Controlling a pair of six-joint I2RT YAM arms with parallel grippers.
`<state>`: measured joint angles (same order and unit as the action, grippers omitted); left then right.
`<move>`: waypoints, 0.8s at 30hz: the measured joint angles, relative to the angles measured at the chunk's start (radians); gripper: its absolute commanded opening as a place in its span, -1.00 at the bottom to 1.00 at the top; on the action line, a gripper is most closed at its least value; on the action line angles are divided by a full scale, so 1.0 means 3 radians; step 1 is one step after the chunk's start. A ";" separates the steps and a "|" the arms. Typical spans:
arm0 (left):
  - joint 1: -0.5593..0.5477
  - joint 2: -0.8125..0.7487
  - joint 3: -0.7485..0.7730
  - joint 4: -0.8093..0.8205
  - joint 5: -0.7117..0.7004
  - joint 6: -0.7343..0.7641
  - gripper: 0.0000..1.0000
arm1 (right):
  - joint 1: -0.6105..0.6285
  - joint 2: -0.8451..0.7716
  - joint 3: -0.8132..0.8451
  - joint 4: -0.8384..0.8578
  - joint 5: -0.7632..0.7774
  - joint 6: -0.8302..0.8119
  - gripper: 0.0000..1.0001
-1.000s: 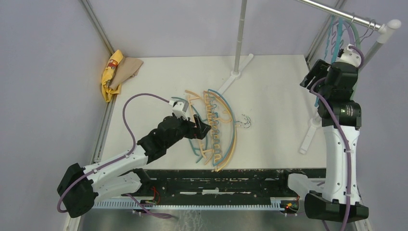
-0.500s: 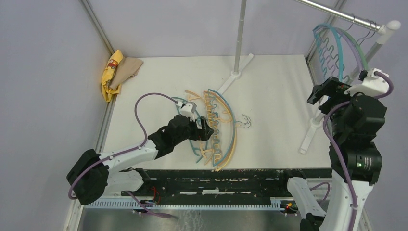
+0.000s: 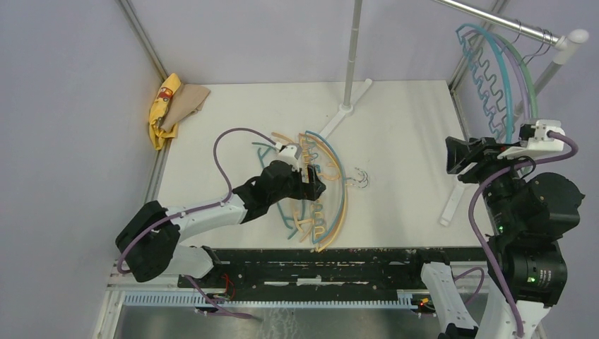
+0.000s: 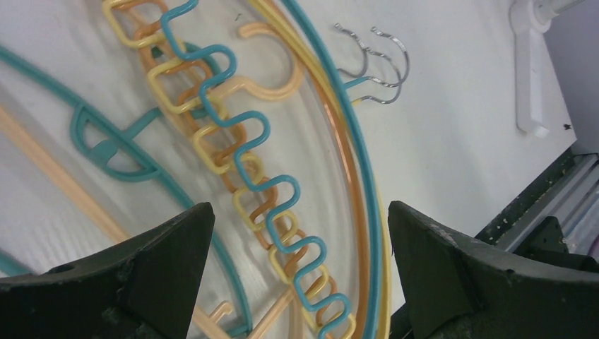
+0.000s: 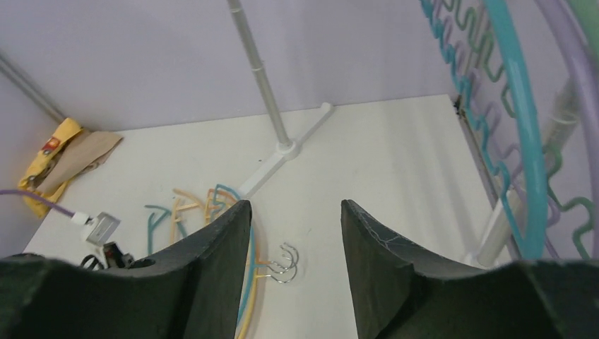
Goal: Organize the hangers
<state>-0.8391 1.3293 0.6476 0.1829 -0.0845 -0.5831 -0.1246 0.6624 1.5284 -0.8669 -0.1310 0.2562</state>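
The teal wavy hanger (image 4: 354,131) should come loose from the yellow and orange hangers when I lift it, because its wavy bar (image 4: 252,143) lies on top of theirs.
A pile of hangers (image 3: 326,201) in teal, tan-orange and yellow lies mid-table, their metal hooks (image 3: 360,178) pointing right. My left gripper (image 3: 318,185) hovers open just above the pile. In the left wrist view its jaws (image 4: 298,208) stand wide either side of a teal wavy hanger (image 4: 247,152) and the orange and yellow ones under it, holding nothing. Three more hangers (image 3: 505,78), teal, lilac and green, hang from the rail (image 3: 494,18) at the top right. My right gripper (image 3: 453,155) is below and left of them, open and empty (image 5: 294,205).
A yellow-and-tan cloth (image 3: 173,106) lies at the table's far-left corner. The rack's left post (image 3: 351,56) stands on a white foot (image 3: 346,107) behind the pile. Its right leg (image 3: 452,201) stands by my right arm. The black front rail (image 3: 318,258) edges the table.
My right arm has pulled back and up from the rail, leaving the hangers hanging there. My left gripper has slid to the right over the pile, still open.
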 measured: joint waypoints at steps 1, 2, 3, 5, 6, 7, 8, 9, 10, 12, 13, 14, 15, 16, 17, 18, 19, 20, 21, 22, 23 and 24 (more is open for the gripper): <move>-0.0031 0.0041 0.0070 0.0008 -0.0001 0.0001 0.98 | 0.0000 0.0013 0.0003 0.0005 -0.0114 0.0001 0.18; -0.0055 0.0070 0.0114 0.0014 -0.0001 0.0001 0.98 | 0.0000 0.0029 0.0004 0.0014 -0.0191 0.0003 0.18; -0.0092 0.0117 0.0184 0.0019 -0.0005 0.0001 0.98 | 0.0000 0.0046 0.0005 0.0022 -0.0298 0.0004 0.18; -0.0191 0.0243 0.0341 0.0025 -0.0037 0.0003 0.98 | 0.0000 0.0081 0.0005 0.0029 -0.0478 0.0003 0.19; -0.0238 0.0299 0.0394 0.0028 -0.0046 0.0003 0.98 | 0.0000 0.0100 0.0005 0.0033 -0.0563 0.0003 0.19; -0.0306 0.0370 0.0459 0.0031 -0.0064 0.0003 0.98 | 0.0000 0.0125 0.0005 0.0037 -0.0673 0.0003 0.20; -0.0364 0.0444 0.0511 0.0036 -0.0066 0.0003 0.98 | 0.0000 0.0141 0.0004 0.0039 -0.0727 0.0003 0.20; -0.0411 0.0512 0.0554 0.0039 -0.0066 0.0003 0.98 | 0.0000 0.0158 0.0003 0.0041 -0.0783 0.0003 0.20; -0.0453 0.0591 0.0596 0.0042 -0.0065 0.0003 0.98 | 0.0000 0.0170 -0.0006 0.0046 -0.0838 0.0004 0.20; -0.0507 0.0740 0.0674 0.0039 -0.0065 0.0003 0.98 | 0.0000 0.0177 -0.0060 0.0071 -0.0944 0.0014 0.20; -0.0524 0.0828 0.0725 0.0033 -0.0065 0.0003 0.98 | 0.0000 0.0177 -0.0098 0.0080 -0.0996 0.0020 0.20; -0.0532 0.0904 0.0774 0.0031 -0.0065 0.0003 0.99 | 0.0000 0.0177 -0.0140 0.0092 -0.1043 0.0028 0.20; -0.0534 0.0980 0.0825 0.0024 -0.0065 0.0003 0.94 | 0.0000 0.0177 -0.0183 0.0102 -0.1078 0.0032 0.20; -0.0534 0.1036 0.0866 0.0018 -0.0067 0.0003 0.90 | 0.0000 0.0179 -0.0230 0.0107 -0.1115 0.0034 0.20; -0.0534 0.1099 0.0917 0.0005 -0.0074 0.0003 0.86 | 0.0000 0.0182 -0.0270 0.0108 -0.1142 0.0037 0.20; -0.0534 0.1157 0.0971 -0.0011 -0.0081 0.0004 0.83 | 0.0000 0.0183 -0.0301 0.0108 -0.1158 0.0038 0.20; -0.0534 0.1204 0.1016 -0.0020 -0.0093 0.0004 0.80 | 0.0000 0.0184 -0.0338 0.0117 -0.1180 0.0039 0.20; -0.0534 0.1264 0.1080 -0.0046 -0.0107 0.0006 0.76 | 0.0001 0.0184 -0.0373 0.0120 -0.1203 0.0042 0.20; -0.0534 0.1320 0.1136 -0.0066 -0.0130 0.0008 0.73 | 0.0000 0.0184 -0.0402 0.0123 -0.1221 0.0047 0.20; -0.0534 0.1367 0.1180 -0.0083 -0.0142 0.0019 0.70 | 0.0001 0.0183 -0.0432 0.0130 -0.1235 0.0055 0.20; -0.0534 0.1424 0.1228 -0.0088 -0.0154 0.0042 0.67 | 0.0001 0.0183 -0.0455 0.0136 -0.1244 0.0060 0.21; -0.0534 0.1478 0.1266 -0.0092 -0.0160 0.0069 0.64 | 0.0003 0.0183 -0.0476 0.0141 -0.1251 0.0065 0.21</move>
<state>-0.9993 1.7725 1.0275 0.1555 -0.1326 -0.5625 -0.1238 0.7174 1.3857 -0.8246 -0.5064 0.2756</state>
